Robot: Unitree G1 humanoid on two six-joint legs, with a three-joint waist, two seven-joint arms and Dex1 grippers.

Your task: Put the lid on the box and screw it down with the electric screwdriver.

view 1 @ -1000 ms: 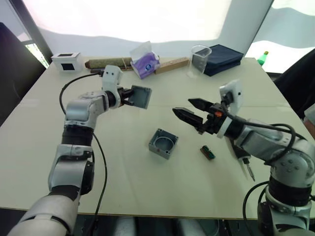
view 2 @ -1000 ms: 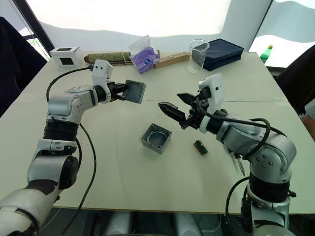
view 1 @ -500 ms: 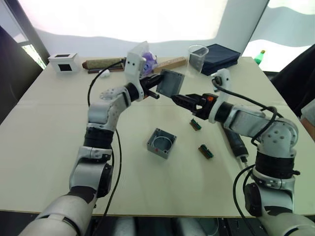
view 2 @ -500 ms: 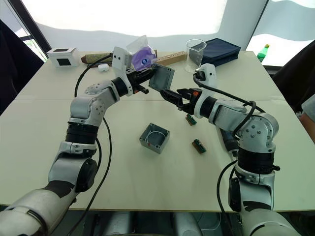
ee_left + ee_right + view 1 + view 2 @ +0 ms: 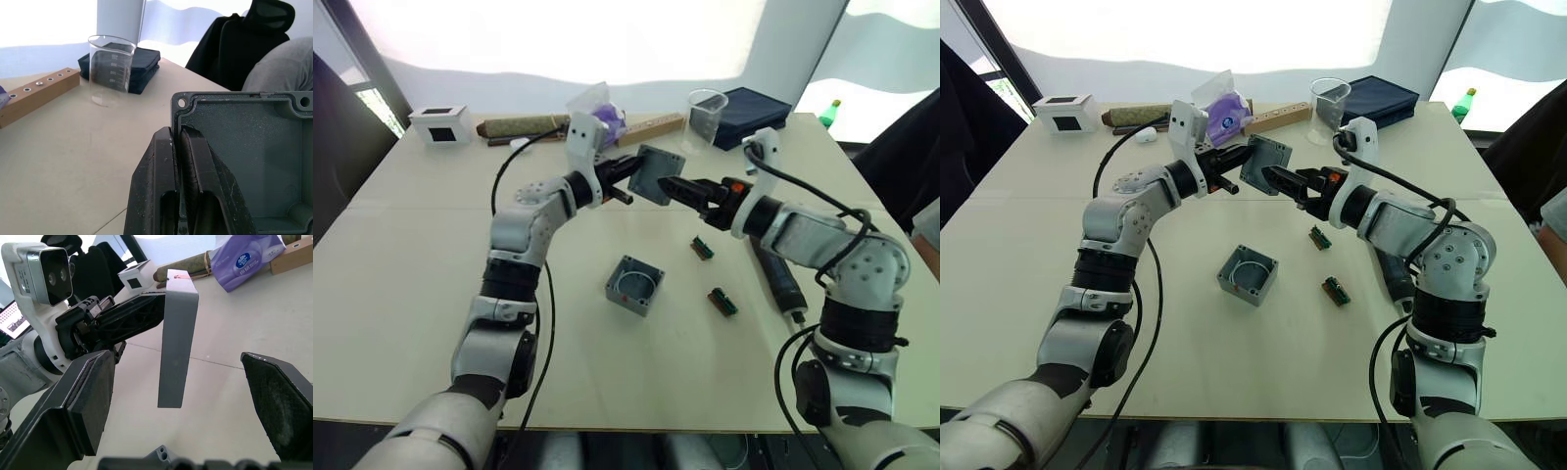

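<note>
The lid (image 5: 656, 174) and the box each have a red mark (image 5: 625, 298), so the lid should sit flush when I press it on with the marks lined up.
My left gripper (image 5: 631, 167) is shut on one edge of the lid (image 5: 656, 174), a grey square plate held upright in the air above the table's middle. The left wrist view shows its ribbed inner face (image 5: 244, 156) pinched between the black fingers (image 5: 166, 161). My right gripper (image 5: 670, 186) is open. In the right wrist view its two fingers stand on either side of the lid's (image 5: 177, 347) free edge without touching it. The open grey box (image 5: 636, 285) sits on the table below. The electric screwdriver (image 5: 781, 284) lies on the table under my right forearm.
Two small green-brown strips (image 5: 702, 248) (image 5: 724, 302) lie right of the box. Along the far edge stand a white box with a black window (image 5: 441, 123), a purple tissue pack (image 5: 597, 113), a wooden block (image 5: 651, 125), a clear beaker (image 5: 709, 116) and a dark blue case (image 5: 754, 116).
My left arm swung the lid from the left toward the middle and held it up. My right gripper moved to meet it and now straddles its free edge.
</note>
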